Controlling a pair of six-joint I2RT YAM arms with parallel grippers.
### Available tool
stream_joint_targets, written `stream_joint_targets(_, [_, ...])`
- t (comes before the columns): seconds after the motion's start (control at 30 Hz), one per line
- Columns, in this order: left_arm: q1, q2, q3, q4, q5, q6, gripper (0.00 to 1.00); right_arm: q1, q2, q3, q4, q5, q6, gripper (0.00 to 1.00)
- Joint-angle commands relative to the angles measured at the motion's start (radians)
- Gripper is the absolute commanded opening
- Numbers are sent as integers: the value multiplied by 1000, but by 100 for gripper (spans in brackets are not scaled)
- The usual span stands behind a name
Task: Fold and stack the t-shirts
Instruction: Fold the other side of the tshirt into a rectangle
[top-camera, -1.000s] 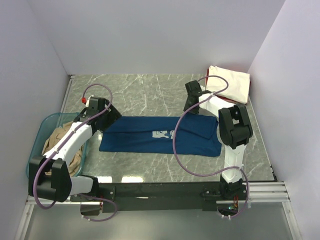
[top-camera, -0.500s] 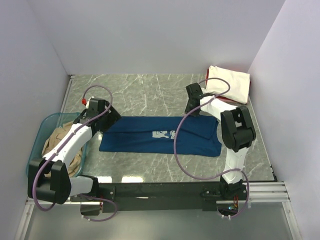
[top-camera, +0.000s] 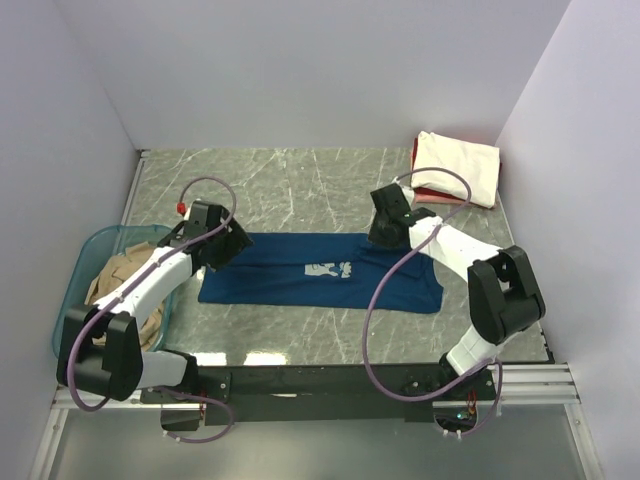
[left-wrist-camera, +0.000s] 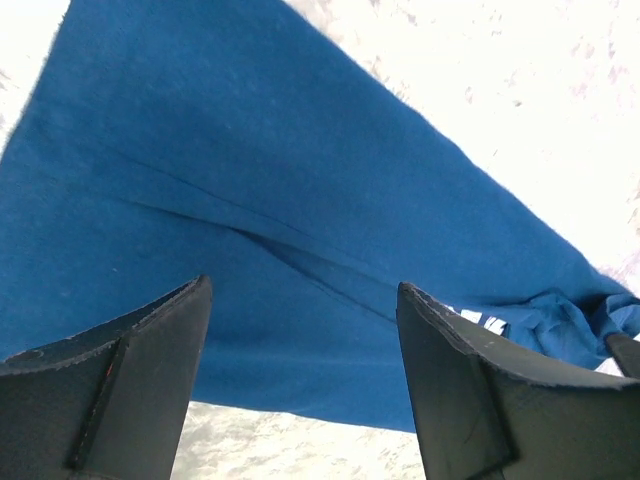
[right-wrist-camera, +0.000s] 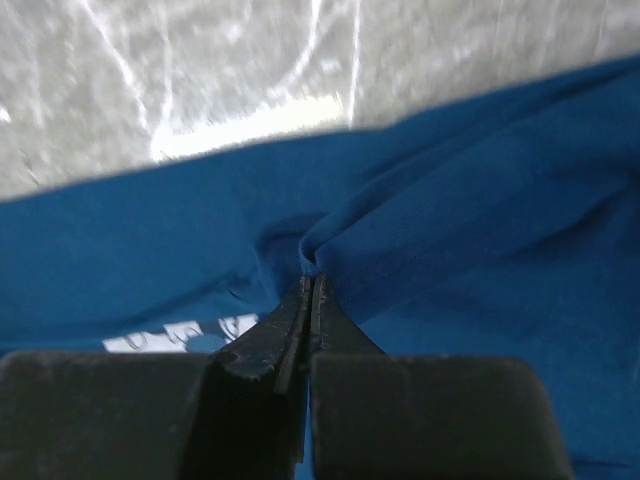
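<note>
My left gripper should hold the fold where blue cloth puckers beside the navy t-shirt's print, while I move my right gripper to the far end of that fold.
The navy blue t-shirt lies spread flat across the middle of the table, its pale print facing up. My left gripper hangs open just above the shirt's left end; in the left wrist view its gripper frames blue cloth and holds nothing. My right gripper is at the shirt's far edge, right of the print. In the right wrist view its gripper is shut, with a puckered fold of the blue cloth pinched at the tips.
A folded cream t-shirt lies on a red one at the back right corner. A teal plastic tub at the left edge holds a crumpled tan t-shirt. Purple cables loop over both arms.
The right arm swung outward and its gripper shut and rose, lifting a pinch of cloth near the shirt's far edge. The left gripper moved right and nearer, over the shirt's left end. The shirt's right part looks more rumpled.
</note>
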Motion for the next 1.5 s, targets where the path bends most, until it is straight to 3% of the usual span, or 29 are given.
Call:
stream_joint_targets(0.0, [-26,15,6,39,9,-17,79,18,-59,-43,30,39,23,0])
stream_joint_targets(0.53, [-77,61,-17,85,9,-32,79,113,-373,-360,110,25,137,0])
stream_joint_targets(0.8, [-106,96,-7,107,18,-23,79,136,-439,-483,202,-47,183,0])
stream_joint_targets(0.9, [-120,112,3,119,26,-15,79,142,-447,-512,243,-90,184,11])
stream_joint_targets(0.93, [-124,116,4,122,32,-14,79,142,-450,-512,251,-100,177,24])
stream_joint_targets(1.0, [-144,127,16,130,38,0,79,142,-461,-500,237,-93,169,35])
stream_joint_targets(1.03, [-153,130,21,132,42,6,79,142,-479,-479,205,-84,155,46])
stream_joint_targets(1.07, [-173,132,33,132,41,22,79,141,-488,-465,185,-67,146,49])
stream_joint_targets(1.23, [-259,147,81,129,30,74,75,46,-525,-349,47,4,53,57])
stream_joint_targets(1.33, [-333,171,116,141,26,91,69,-141,-489,-315,41,-80,-12,56])
stream_joint_targets(1.47, [-466,239,203,153,12,112,64,-258,-374,-233,24,-82,-83,55])
